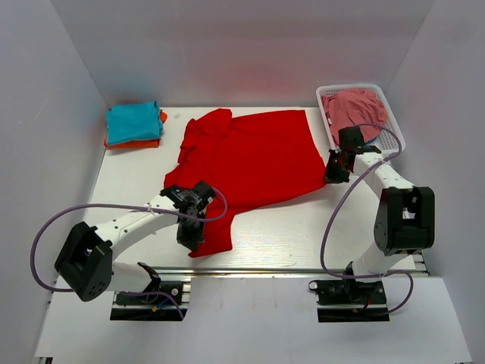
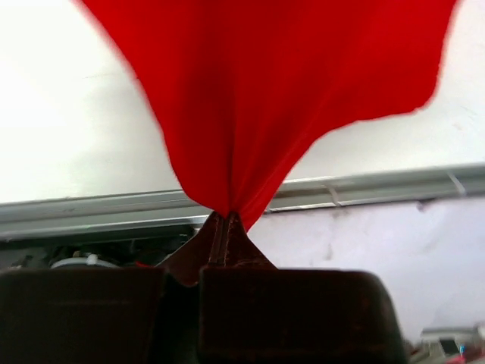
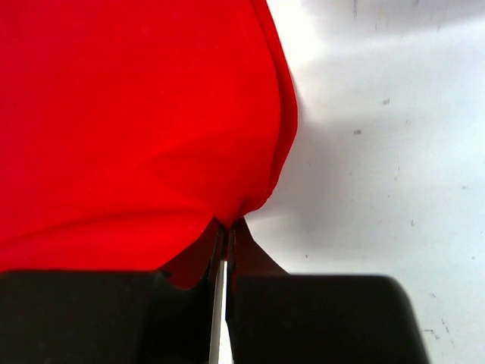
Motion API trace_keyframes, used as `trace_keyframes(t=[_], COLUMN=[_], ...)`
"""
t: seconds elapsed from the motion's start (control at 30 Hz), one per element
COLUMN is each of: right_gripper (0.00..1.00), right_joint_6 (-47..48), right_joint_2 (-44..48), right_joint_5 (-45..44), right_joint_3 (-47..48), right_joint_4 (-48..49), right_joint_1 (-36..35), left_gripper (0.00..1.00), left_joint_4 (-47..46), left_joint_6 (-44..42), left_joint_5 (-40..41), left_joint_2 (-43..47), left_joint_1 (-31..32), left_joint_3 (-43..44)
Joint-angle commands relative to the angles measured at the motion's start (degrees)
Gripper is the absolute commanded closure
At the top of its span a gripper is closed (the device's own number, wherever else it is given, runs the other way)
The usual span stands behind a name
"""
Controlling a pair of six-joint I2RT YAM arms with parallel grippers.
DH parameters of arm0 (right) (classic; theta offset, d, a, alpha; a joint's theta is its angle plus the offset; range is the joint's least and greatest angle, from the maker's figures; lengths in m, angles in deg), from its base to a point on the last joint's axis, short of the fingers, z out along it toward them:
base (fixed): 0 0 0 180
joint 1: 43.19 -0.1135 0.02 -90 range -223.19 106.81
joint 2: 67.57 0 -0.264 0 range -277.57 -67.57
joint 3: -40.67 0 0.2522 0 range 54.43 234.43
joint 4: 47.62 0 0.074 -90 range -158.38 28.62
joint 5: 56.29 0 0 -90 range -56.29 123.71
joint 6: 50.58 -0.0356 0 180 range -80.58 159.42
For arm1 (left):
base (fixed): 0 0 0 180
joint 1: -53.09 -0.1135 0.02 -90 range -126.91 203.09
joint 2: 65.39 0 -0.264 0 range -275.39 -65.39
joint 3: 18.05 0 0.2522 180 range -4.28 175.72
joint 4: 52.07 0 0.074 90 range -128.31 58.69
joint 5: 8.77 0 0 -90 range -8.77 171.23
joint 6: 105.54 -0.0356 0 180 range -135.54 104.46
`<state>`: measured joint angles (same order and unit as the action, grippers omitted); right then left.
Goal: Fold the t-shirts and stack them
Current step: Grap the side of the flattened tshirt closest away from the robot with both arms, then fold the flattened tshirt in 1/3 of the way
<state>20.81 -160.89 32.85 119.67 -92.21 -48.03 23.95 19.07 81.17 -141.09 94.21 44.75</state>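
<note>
I can see the red t-shirt's near edge (image 1: 241,211) slanting toward the metal rail, so I should use my left gripper to bring its corner (image 1: 208,250) back in line with my right gripper before I fold.
A bright red t-shirt (image 1: 250,163) lies spread across the middle of the table, its collar toward the far left. My left gripper (image 1: 191,236) is shut on the shirt's near left corner, and the cloth (image 2: 265,98) fans out from its pinched fingertips (image 2: 226,218). My right gripper (image 1: 331,173) is shut on the shirt's right edge; in the right wrist view the red fabric (image 3: 136,129) bunches at the closed tips (image 3: 227,224). A folded teal t-shirt (image 1: 132,121) rests on a folded orange one (image 1: 148,141) at the far left.
A white basket (image 1: 394,129) at the far right holds a crumpled pink garment (image 1: 355,106). White walls close in the table on three sides. A metal rail (image 2: 364,186) runs along the near table edge.
</note>
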Motion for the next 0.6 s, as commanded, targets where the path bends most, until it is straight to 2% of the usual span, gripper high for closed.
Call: trace_keyframes(t=[0.0, 0.03, 0.1, 0.17, 0.43, 0.53, 0.57], right_gripper=[1.0, 1.0, 1.0, 1.0, 1.0, 0.95, 0.76], right_joint_6=[0.59, 0.42, 0.33, 0.42, -0.11, -0.28, 0.06], right_joint_2=[1.21, 1.03, -0.54, -1.68, -16.6, -21.18, -21.73], right_joint_5=[0.25, 0.16, -0.19, -0.81, -0.2, 2.62, 3.49], right_joint_3=[-1.51, -1.16, -0.11, 3.93, 20.54, 24.15, 25.54], right_joint_4=[-0.73, -0.72, -1.07, -2.12, -8.1, -7.58, -7.41], right_joint_1=[0.36, 0.27, 0.53, 0.36, 0.27, 0.36, 0.36], left_gripper=[1.0, 1.0, 1.0, 1.0, 1.0, 1.0, 1.0], left_joint_4=[-3.53, -3.55, -1.8, -0.3, -0.91, -3.01, -4.07], left_joint_6=[-3.84, -4.81, -4.82, -4.82, -3.59, -3.59, -3.59], left_joint_5=[-6.44, -7.15, -3.13, -0.04, 0.67, 0.67, 0.67], left_joint_2=[2.83, 2.84, 3.97, 5.38, 6.62, 5.39, 4.52], left_joint_1=[0.36, 0.36, 0.36, -0.16, -0.78, -0.78, -0.78], left_joint_3=[2.37, 3.6, 7.72, 8.26, 4.58, 4.58, 4.58])
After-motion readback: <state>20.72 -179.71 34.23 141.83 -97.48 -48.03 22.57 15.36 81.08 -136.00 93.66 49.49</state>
